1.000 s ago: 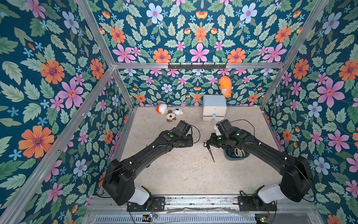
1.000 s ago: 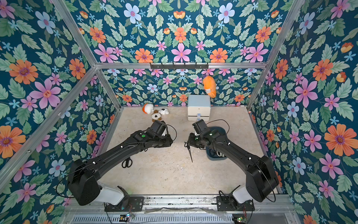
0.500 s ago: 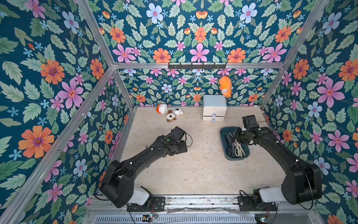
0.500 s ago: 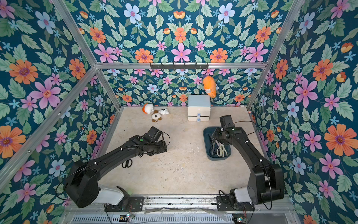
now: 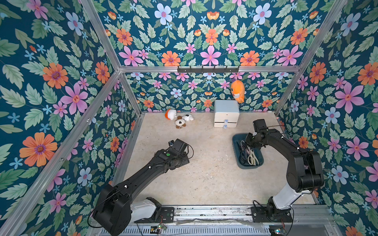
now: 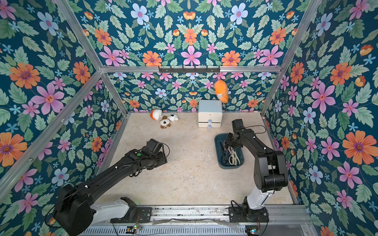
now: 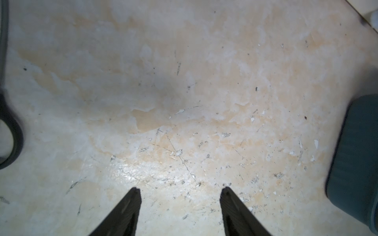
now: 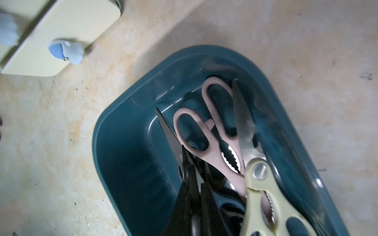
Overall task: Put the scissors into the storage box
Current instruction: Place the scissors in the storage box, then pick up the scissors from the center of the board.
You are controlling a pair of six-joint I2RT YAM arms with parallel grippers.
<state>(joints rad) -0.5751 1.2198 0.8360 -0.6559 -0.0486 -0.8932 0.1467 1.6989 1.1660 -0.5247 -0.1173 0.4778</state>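
The black-handled scissors [image 7: 16,133] lie by my left gripper, far from the storage box [image 5: 248,162], so my left gripper should pick them up and hand them to my right gripper.
The dark teal storage box [image 5: 235,147] [image 6: 217,150] stands on the right of the table. In it lie several scissors: a cream-handled pair [image 5: 253,157] [image 8: 263,194], a pinkish pair [image 8: 204,132] and black-handled ones [image 5: 242,155]. My right gripper [image 5: 248,141] [image 8: 194,169] hangs over the box's far end, shut on a black-handled pair whose handles [image 8: 167,130] point out past the fingertips. My left gripper [image 7: 180,190] is open over bare table at centre left, nothing between its fingers. Another black-handled pair [image 6: 134,174] lies half hidden under the left forearm.
A white two-drawer cabinet [image 5: 226,114] [image 8: 61,30] stands at the back wall, just beyond the box. Small plush toys [image 5: 180,120] lie at the back left. An orange plush [image 5: 237,91] hangs from the hook rail. The box's side [image 7: 356,153] shows in the left wrist view.
A second ago both grippers were together at the table's middle round a black-handled pair. The right gripper carried it over the box. The left gripper opened and drew back to the left.
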